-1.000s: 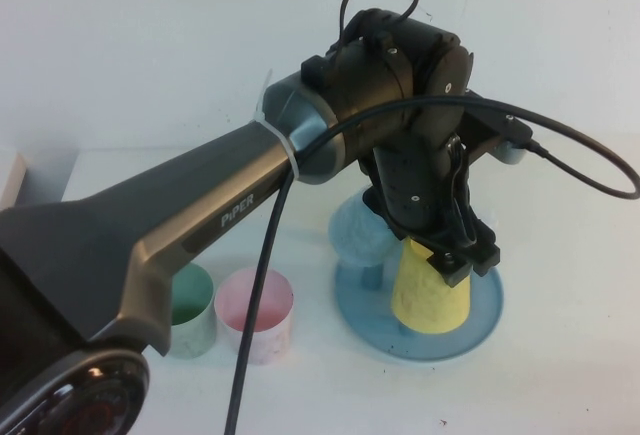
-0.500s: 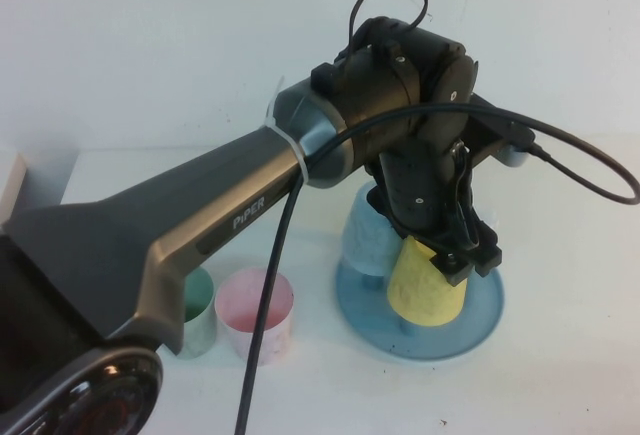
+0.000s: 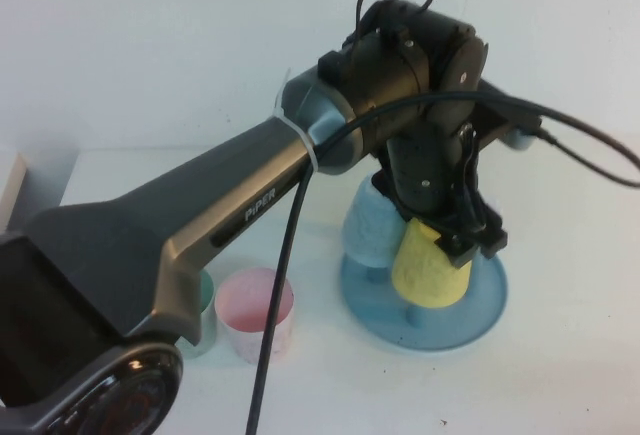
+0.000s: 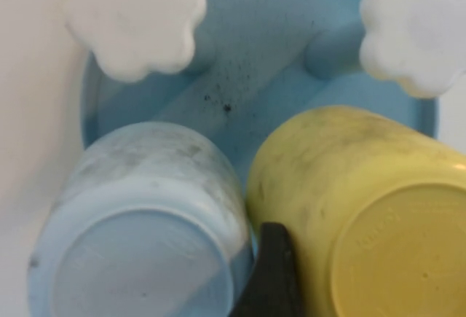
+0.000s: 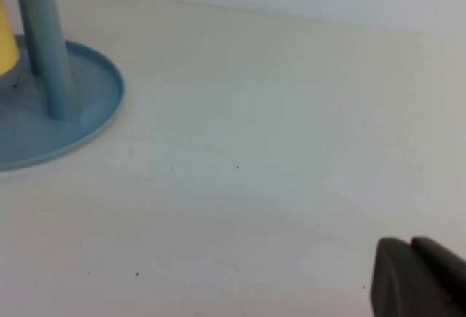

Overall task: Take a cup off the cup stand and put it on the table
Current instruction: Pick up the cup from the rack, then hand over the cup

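Observation:
I should lift the yellow cup, tip it level and offer its rim (image 3: 430, 297) to my right gripper, as my left gripper holds it upside down by its base (image 3: 427, 235).
The pale yellow cup (image 3: 428, 270) hangs upside down and tilted over the round blue cup stand (image 3: 480, 307). My left gripper (image 3: 452, 240) is shut on its upper end. In the left wrist view the cup (image 4: 378, 222) fills the space beside one black finger (image 4: 271, 277); the other finger is hidden. A light blue cup (image 3: 368, 230) sits upside down on a neighbouring peg, touching the yellow cup (image 4: 145, 229). My right gripper (image 5: 419, 280) is shut and empty, low over the white table (image 5: 277, 113), well away from the stand (image 5: 87, 113).
A pink cup (image 3: 256, 310) and a pale green cup (image 3: 203, 305) stand upright on the table to the left of the stand. Two white flower caps (image 4: 138, 18) (image 4: 416, 36) top free pegs. A bare blue peg (image 5: 47, 47) rises from the stand's dish.
My left gripper has risen a little with the yellow cup, which has lifted from the dish and tilted. The light blue cup now hangs straighter.

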You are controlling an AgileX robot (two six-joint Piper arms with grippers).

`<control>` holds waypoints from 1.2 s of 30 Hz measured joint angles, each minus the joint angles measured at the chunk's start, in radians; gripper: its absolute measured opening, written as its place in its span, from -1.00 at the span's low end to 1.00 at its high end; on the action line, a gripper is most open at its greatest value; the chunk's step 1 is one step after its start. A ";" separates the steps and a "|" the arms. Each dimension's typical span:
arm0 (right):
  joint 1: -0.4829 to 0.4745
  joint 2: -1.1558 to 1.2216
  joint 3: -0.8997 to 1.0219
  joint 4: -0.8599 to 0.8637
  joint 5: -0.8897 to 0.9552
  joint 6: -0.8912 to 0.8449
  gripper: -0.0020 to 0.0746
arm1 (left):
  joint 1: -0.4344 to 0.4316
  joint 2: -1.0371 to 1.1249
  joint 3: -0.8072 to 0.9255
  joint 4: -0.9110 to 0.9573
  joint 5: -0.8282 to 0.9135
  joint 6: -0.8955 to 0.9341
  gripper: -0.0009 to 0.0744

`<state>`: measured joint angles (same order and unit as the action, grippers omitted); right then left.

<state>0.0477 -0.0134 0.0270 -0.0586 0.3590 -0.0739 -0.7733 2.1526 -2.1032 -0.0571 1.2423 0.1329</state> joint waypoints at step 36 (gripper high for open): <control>0.000 0.000 0.000 0.012 -0.003 0.008 -0.95 | 0.000 -0.259 0.160 -0.088 0.011 -0.116 0.44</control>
<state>0.0477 -0.0134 0.0270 -0.0467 0.3559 -0.0659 -0.7733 1.8934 -1.9437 -0.1452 1.2533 0.0167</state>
